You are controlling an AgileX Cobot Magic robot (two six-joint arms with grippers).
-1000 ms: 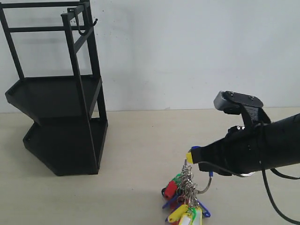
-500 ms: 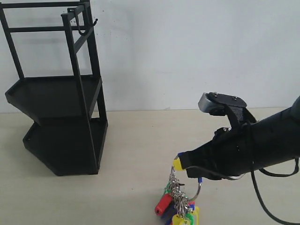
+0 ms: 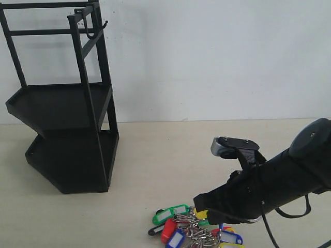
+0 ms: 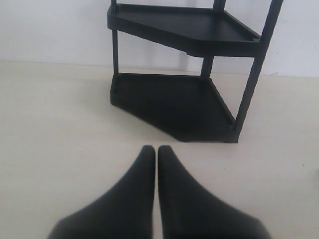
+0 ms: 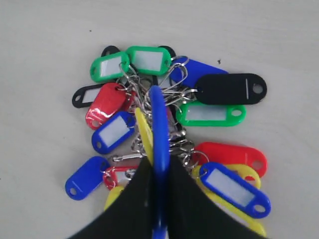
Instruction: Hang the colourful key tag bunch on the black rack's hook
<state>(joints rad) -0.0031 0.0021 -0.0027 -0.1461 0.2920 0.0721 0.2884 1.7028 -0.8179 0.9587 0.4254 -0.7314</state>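
A yellow tag (image 5: 144, 131) is next to the blue sleeve between my right gripper's fingers, so I should open them and grip only the ring's sleeve (image 5: 159, 119) before I lift.
The colourful key tag bunch (image 3: 191, 230) lies spread on the table near the front edge, its tags fanned out flat (image 5: 164, 114). My right gripper (image 3: 202, 209) is low over it, shut on the ring's blue-sleeved part (image 5: 159, 134), which runs between both fingers. The black rack (image 3: 67, 113) stands far off at the left, with the hook (image 3: 103, 24) on its top bar. In the left wrist view the rack's two trays (image 4: 184, 74) are ahead of my left gripper (image 4: 152, 150), which is shut with nothing in it. The left arm is out of the exterior view.
A white wall rises behind the table (image 3: 155, 155). The right arm's black body (image 3: 284, 181) stretches in from the right, with a cable (image 3: 269, 227) trailing under it. Bare tabletop lies between the bunch and the rack.
My right gripper has dropped and moved left with the ring. The tags, hanging in a cluster before, now lie fanned out on the table.
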